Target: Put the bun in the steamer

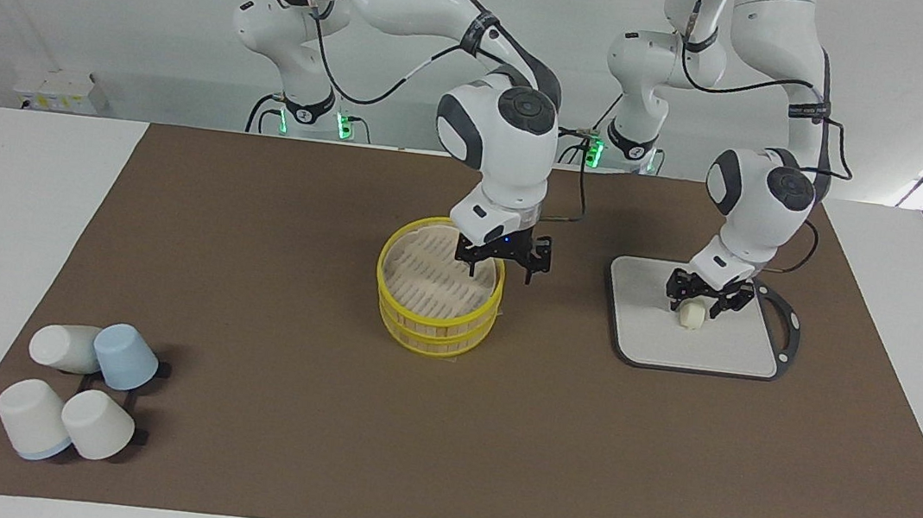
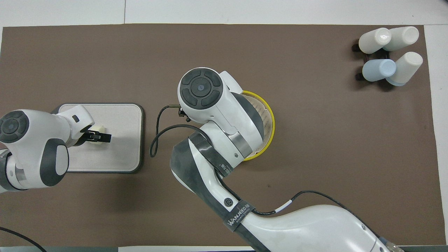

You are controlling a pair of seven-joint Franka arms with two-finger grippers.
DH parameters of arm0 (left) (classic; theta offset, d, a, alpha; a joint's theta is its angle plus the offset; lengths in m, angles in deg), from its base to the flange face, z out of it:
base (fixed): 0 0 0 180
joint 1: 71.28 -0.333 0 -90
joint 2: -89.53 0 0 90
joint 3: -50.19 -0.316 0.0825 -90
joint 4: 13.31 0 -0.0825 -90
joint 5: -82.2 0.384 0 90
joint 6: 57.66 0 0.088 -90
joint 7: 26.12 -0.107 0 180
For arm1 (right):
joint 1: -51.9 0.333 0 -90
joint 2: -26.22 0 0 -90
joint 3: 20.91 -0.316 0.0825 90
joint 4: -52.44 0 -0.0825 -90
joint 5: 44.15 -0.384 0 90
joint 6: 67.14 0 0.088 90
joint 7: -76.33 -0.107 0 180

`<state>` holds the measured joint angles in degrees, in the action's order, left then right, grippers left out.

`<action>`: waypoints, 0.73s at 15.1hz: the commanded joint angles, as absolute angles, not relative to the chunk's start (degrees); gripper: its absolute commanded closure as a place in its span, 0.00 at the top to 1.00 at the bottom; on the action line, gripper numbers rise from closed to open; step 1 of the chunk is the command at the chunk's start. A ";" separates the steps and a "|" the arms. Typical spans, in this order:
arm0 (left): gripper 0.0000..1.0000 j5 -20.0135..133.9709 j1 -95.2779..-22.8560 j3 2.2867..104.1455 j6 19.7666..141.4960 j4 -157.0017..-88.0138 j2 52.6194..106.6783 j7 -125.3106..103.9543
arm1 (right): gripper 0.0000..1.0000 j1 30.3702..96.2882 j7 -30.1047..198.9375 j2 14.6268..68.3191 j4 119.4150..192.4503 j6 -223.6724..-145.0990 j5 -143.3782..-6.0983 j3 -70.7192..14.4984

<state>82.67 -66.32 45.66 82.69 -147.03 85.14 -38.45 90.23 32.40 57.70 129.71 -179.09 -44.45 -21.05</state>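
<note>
My gripper will lift the yellow lid (image 2: 273, 124), and then its pale sheet (image 2: 264, 113) should come up with it and show a slatted level, because the sheet sits inside the lid's rim.
The bun (image 1: 691, 316) is a small cream-white piece lying on the grey board (image 1: 730, 346) toward the left arm's end of the table. My left gripper (image 1: 697, 308) is down at the bun, open, with a finger on each side of it. The overhead view shows the gripper (image 2: 99, 137) over the bun (image 2: 101, 130). The steamer (image 1: 435, 319) is a yellow-rimmed two-tier basket in the middle of the mat, with its slatted top showing. My right gripper (image 1: 502, 271) is open and low over the steamer's rim on the side nearer to the board. The right arm hides most of the steamer (image 2: 267, 115) from above.
Several white and blue cups (image 1: 76, 398) lie tipped in a cluster at the right arm's end of the mat, farther from the robots. The brown mat (image 1: 267, 289) covers the table. A cable (image 2: 157, 136) hangs by the right wrist between the board and the steamer.
</note>
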 commanded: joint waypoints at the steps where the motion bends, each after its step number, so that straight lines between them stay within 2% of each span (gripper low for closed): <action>1: 0.45 82.29 -65.92 45.35 84.46 -147.69 84.79 -39.30 | 0.99 91.01 31.86 57.24 132.86 -181.48 -43.45 -21.00; 3: 0.37 82.29 -65.92 45.35 83.93 -147.61 84.79 -39.30 | 0.95 91.98 31.77 57.16 134.70 -183.58 -43.53 -20.91; 4: 0.32 82.29 -65.92 45.35 83.84 -147.52 84.79 -39.22 | 0.87 91.98 31.77 57.07 135.32 -184.03 -43.53 -20.91; 5: 0.31 82.29 -65.92 45.35 83.58 -147.43 84.79 -39.22 | 0.60 91.98 31.86 57.07 135.41 -184.03 -43.53 -20.91; 6: 0.31 82.29 -65.92 45.35 83.05 -147.26 84.79 -39.22 | 0.16 91.90 31.86 57.07 135.50 -184.03 -43.53 -20.91; 7: 0.31 82.20 -65.92 45.35 82.27 -146.91 84.79 -39.22 | 0.00 91.89 32.73 56.98 135.67 -183.95 -43.27 -20.91; 11: 0.31 79.92 -65.92 45.35 75.86 -142.09 84.70 -39.04 | 0.00 91.02 36.25 56.98 134.98 -183.86 -43.27 -20.73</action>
